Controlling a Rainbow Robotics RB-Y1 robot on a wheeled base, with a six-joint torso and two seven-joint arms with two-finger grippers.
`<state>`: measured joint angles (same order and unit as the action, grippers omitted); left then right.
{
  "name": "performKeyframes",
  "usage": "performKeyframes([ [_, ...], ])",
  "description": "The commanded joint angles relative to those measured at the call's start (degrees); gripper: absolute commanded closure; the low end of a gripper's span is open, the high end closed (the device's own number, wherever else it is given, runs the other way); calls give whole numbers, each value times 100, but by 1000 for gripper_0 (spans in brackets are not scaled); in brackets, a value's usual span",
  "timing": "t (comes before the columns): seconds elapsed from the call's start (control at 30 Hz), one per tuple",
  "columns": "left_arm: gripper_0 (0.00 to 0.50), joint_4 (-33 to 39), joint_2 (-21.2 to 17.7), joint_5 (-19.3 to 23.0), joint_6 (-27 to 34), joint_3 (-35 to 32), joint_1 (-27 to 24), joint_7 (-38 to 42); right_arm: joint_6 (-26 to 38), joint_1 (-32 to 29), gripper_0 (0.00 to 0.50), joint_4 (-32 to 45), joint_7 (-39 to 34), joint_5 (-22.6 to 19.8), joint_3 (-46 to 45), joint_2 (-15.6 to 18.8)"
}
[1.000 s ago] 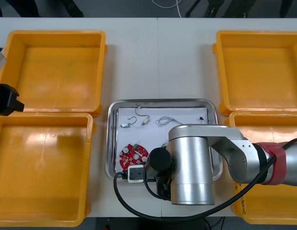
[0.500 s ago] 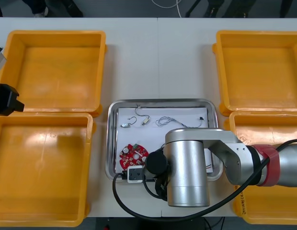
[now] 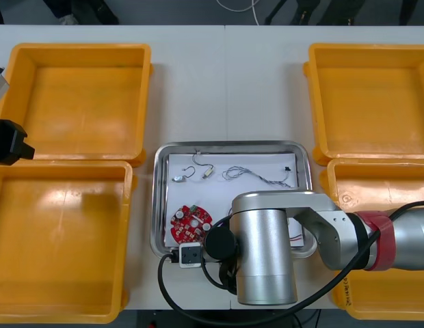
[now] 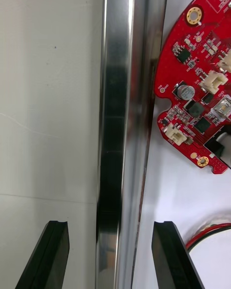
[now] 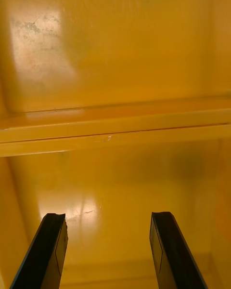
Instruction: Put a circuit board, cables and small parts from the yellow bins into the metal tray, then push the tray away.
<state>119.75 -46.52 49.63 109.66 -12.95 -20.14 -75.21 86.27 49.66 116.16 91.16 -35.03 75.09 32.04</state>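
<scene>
I expect the circuit board (image 3: 191,224) and cables to move along in place when I push the metal tray, because they lie spread out low inside the metal tray's raised rim (image 3: 231,195).
The metal tray (image 3: 226,145) lies mid-table with a white inside. In it are a round red circuit board (image 3: 191,223), thin cables (image 3: 260,175) and a small metal part (image 3: 179,178). My right arm (image 3: 267,246) covers the tray's near right part. In the right wrist view my right gripper (image 4: 110,255) is open, one finger on each side of the tray's rim (image 4: 122,125). One finger (image 4: 50,255) is over the table, the other over the tray floor near a red and black cable (image 4: 211,233) and the circuit board (image 4: 199,86). My left gripper (image 5: 108,250) hangs open over the left bins.
Two yellow bins (image 3: 78,96) (image 3: 58,239) stand left of the tray and two more (image 3: 369,96) (image 3: 386,191) to its right. My left arm (image 3: 7,140) is parked at the left edge. Bare table (image 3: 226,82) lies beyond the tray's far rim.
My right arm has slid toward the table's near edge and a little left, showing more of the tray's cables. The tray and left arm stay put.
</scene>
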Motion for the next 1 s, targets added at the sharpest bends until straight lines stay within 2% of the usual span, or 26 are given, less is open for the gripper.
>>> performKeyframes([
  [0.03, 0, 162, -270, 46, 34, -182, 72, 561, -75, 88, 0, 56, -239, 119, 67, -172],
  [0.17, 0, 162, -270, 46, 34, -182, 72, 561, -66, -9, 0, 56, -248, 260, 67, -180],
  [0.63, 0, 162, -270, 46, 34, -182, 72, 561, -75, -141, 0, 56, -257, 357, 67, -189],
  [0.7, 0, 162, -270, 46, 34, -182, 72, 561, -66, -141, 49, 56, -266, 357, 67, -180],
  [0.73, 0, 162, -270, 46, 34, -182, 72, 561, -66, -141, 134, 56, -283, 357, 67, -180],
  [0.77, 0, 162, -270, 46, 34, -182, 72, 561, -75, -141, 255, 56, -292, 357, 67, -172],
  [0.83, 0, 162, -270, 46, 34, -182, 72, 561, -66, -141, 377, 47, -318, 357, 76, -172],
  [0.87, 0, 162, -270, 46, 34, -182, 72, 561, -66, -141, 410, 56, -336, 357, 67, -172],
  [1.0, 0, 162, -270, 46, 34, -182, 72, 561, -75, -141, 490, 56, -362, 357, 67, -172],
])
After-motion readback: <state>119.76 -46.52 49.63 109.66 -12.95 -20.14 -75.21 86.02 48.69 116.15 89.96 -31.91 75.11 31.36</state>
